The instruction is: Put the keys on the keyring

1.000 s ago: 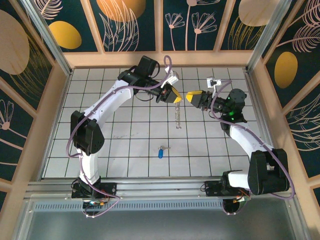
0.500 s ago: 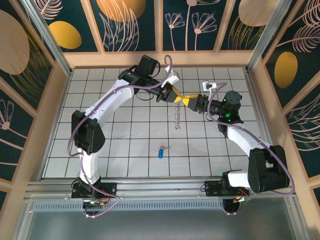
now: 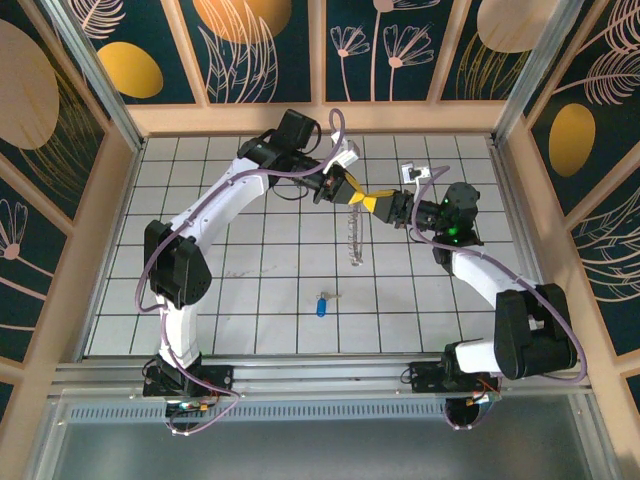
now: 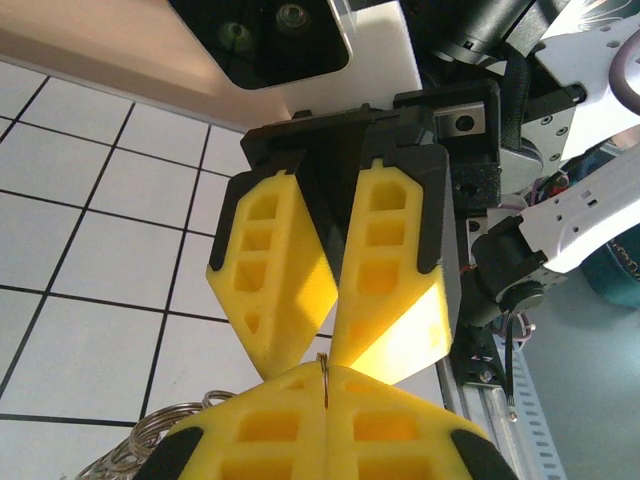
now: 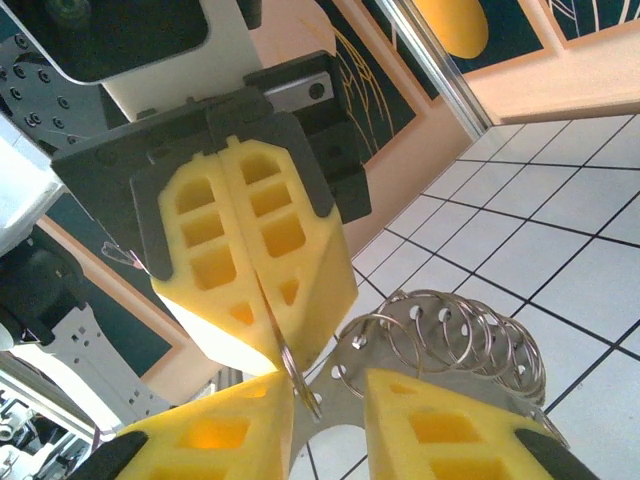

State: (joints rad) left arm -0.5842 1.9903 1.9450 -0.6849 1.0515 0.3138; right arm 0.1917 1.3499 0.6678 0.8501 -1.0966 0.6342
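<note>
The keyring's rim [image 5: 290,368] meets my left gripper at a slant, so my right gripper should hold the rim's loose end [image 5: 312,405] while my left gripper opens, levels out and takes hold again.
The keyring [image 3: 352,236] hangs edge-on from my left gripper [image 3: 345,190], which is shut on its thin rim [image 4: 325,372]. In the right wrist view the hoop's plate carries several small wire rings [image 5: 455,330]. My right gripper [image 3: 381,203] is open, tip to tip with the left gripper [image 5: 278,352]. The rim wire [image 5: 305,390] passes between the right gripper's fingers [image 5: 215,432], close to the left one. In the left wrist view the right gripper [image 4: 308,352] spreads in a V above my shut fingers [image 4: 390,430]. The blue-headed key [image 3: 321,306] lies on the tiles nearer the bases.
White tiled floor [image 3: 250,290] is ringed by a wooden rim [image 3: 310,118] and patterned walls. A metal rail [image 3: 320,375] runs along the near edge by the arm bases. The small rings [image 4: 150,435] dangle under the left gripper.
My right gripper has moved left across the gap until its open fingertips meet the left gripper at the keyring's rim. The left gripper and the key have stayed put.
</note>
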